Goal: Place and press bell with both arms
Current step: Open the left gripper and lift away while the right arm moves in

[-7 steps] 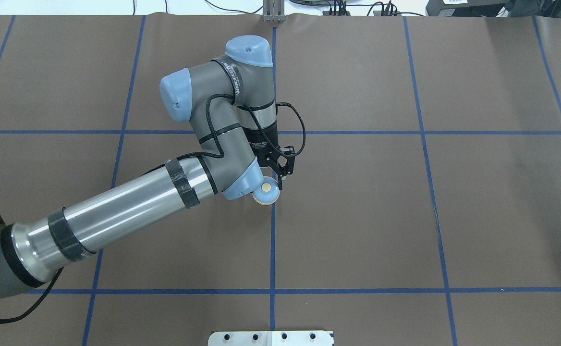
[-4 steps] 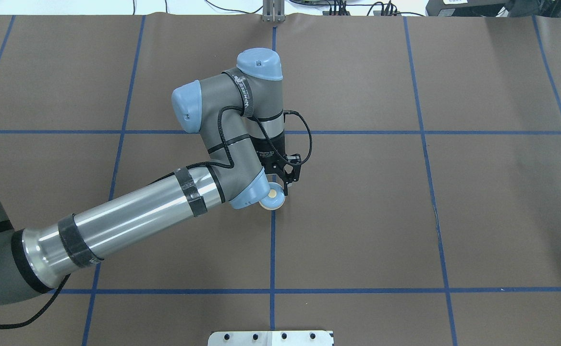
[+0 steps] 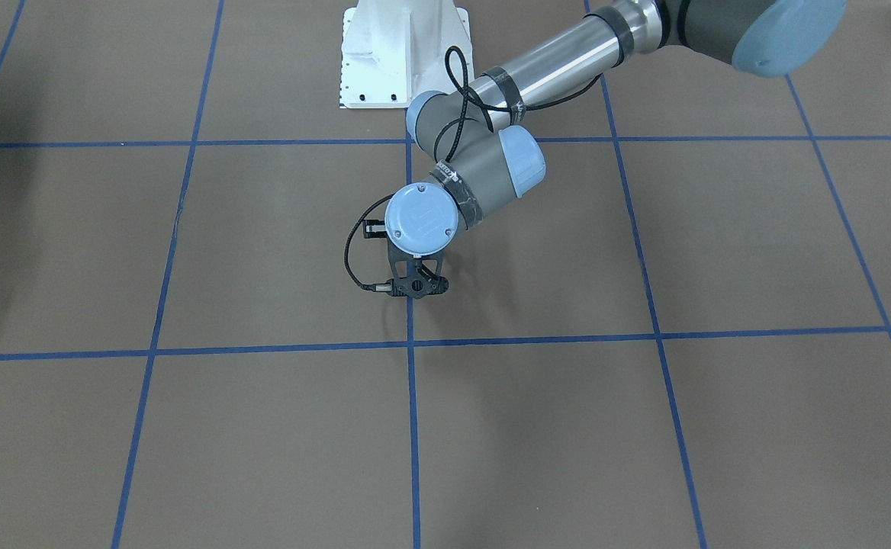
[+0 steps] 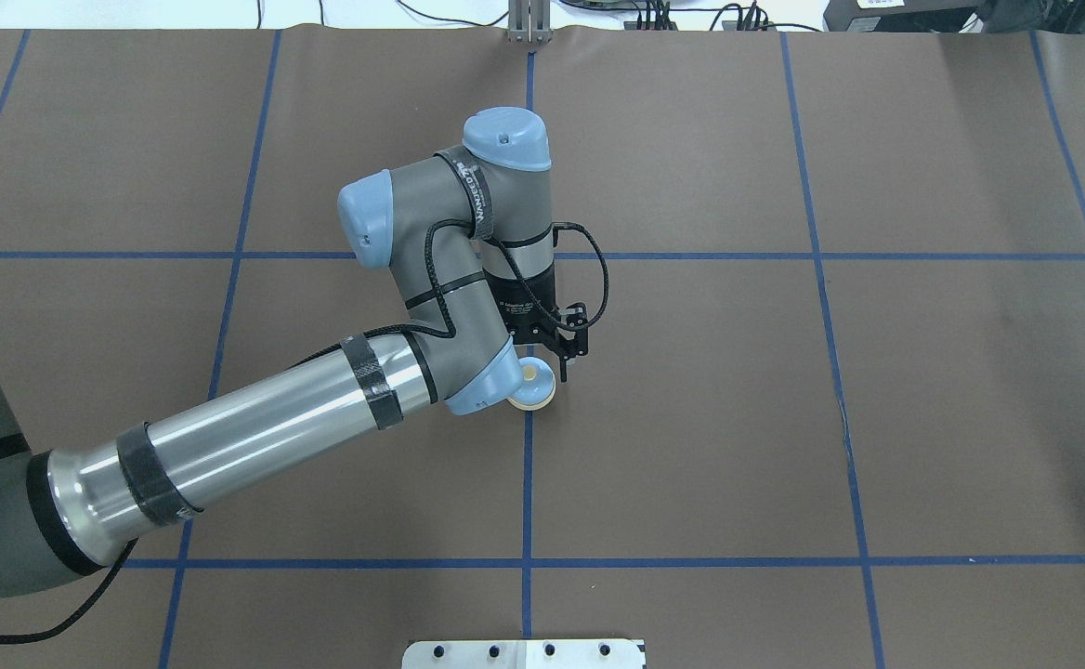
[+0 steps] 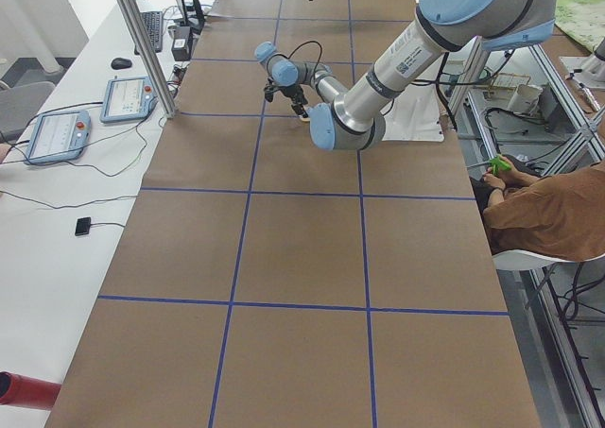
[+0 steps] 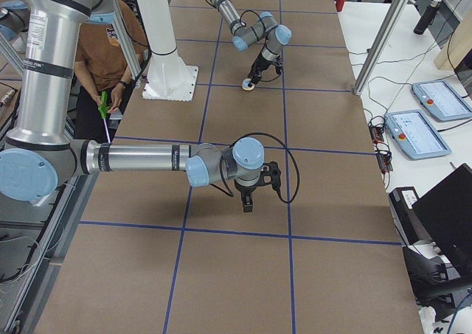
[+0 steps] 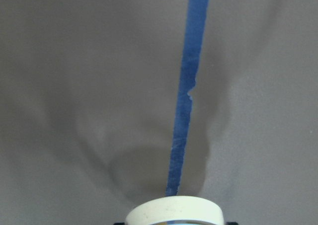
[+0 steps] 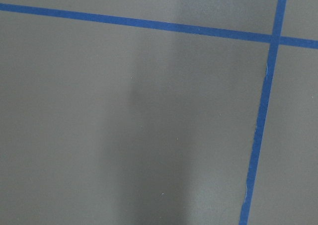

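My left gripper fills the space over the bell. It should let go of the bell and back away before my right gripper presses the button.
The light-blue bell (image 4: pixel 535 390) with its cream button facing up sits between the fingers of my left gripper (image 4: pixel 542 373), which is shut on it. It is low over the brown table, on the blue centre tape line. In the left wrist view only the bell's cream base ring (image 7: pixel 174 212) shows, with its shadow on the table just ahead. In the front-facing view the left wrist's blue cap (image 3: pixel 422 219) hides the bell. The bell shows small in the right exterior view (image 6: pixel 249 86). My right gripper (image 6: pixel 247 201) shows only there, and I cannot tell whether it is open or shut.
The white bolted pedestal (image 3: pixel 403 53) stands at the robot's side of the table. Blue tape lines (image 4: pixel 784 279) grid the brown cover. A seated person (image 5: pixel 553 215) is beside the table. Pendants (image 5: pixel 132 97) lie on a side bench.
My left arm has carried the bell a little to the right, onto the centre tape line, and the wrist has swung with it. The grip on the bell is loosening.
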Tool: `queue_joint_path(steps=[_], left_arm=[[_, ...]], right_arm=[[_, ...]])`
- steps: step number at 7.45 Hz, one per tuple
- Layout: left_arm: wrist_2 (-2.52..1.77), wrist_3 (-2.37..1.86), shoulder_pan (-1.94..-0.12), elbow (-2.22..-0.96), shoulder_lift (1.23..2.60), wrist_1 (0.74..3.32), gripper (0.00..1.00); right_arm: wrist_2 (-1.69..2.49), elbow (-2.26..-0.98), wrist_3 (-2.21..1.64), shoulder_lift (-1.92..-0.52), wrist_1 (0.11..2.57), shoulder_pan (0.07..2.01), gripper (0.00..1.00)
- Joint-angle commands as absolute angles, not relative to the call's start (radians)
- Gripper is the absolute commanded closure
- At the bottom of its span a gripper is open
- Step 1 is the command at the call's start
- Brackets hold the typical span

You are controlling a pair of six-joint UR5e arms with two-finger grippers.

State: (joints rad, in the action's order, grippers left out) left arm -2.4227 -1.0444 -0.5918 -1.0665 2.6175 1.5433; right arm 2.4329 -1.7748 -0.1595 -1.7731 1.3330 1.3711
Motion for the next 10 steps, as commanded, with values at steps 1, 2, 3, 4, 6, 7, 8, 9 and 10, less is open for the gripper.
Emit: queue_joint_path(steps=[1,2,3,4,6,7,8,9,10], left_arm=[[-2.416,-1.048,-0.615,-1.081,2.617,1.548,0.0],[-2.425,-1.049,-0.665,-1.135,2.615,1.536,0.0],[-2.425,-1.049,-0.701,-1.222,2.574,1.525,0.0],[-2.425,-1.046,-0.742,-1.352,2.506,1.467,0.01],[-2.425,-1.032,-0.814,-1.631,2.294,1.43,0.01],[-2.424,-1.017,-0.839,-1.726,2.211,1.43,0.01],[-2.425,-0.962,-0.874,-1.814,2.121,1.428,0.01],[-2.424,-0.878,-0.914,-1.904,2.005,1.428,0.01],[-2.424,-0.78,-0.958,-1.955,1.912,1.428,0.01]], right_arm=[[2.433,-1.775,-0.161,-1.747,1.335,1.368,0.0],[2.434,-1.775,-0.173,-1.72,1.342,1.368,0.0],[2.436,-1.776,-0.246,-1.692,1.333,1.352,0.0],[2.436,-1.787,-0.335,-1.643,1.335,1.321,0.0],[2.434,-1.805,-0.517,-1.559,1.33,1.228,0.0],[2.419,-1.848,-0.719,-1.487,1.33,1.135,0.0],[2.381,-1.858,-0.896,-1.389,1.331,1.049,0.02],[2.27,-1.893,-1.023,-1.329,1.335,0.913,0.19],[2.137,-1.913,-1.169,-1.262,1.345,0.784,0.56]])
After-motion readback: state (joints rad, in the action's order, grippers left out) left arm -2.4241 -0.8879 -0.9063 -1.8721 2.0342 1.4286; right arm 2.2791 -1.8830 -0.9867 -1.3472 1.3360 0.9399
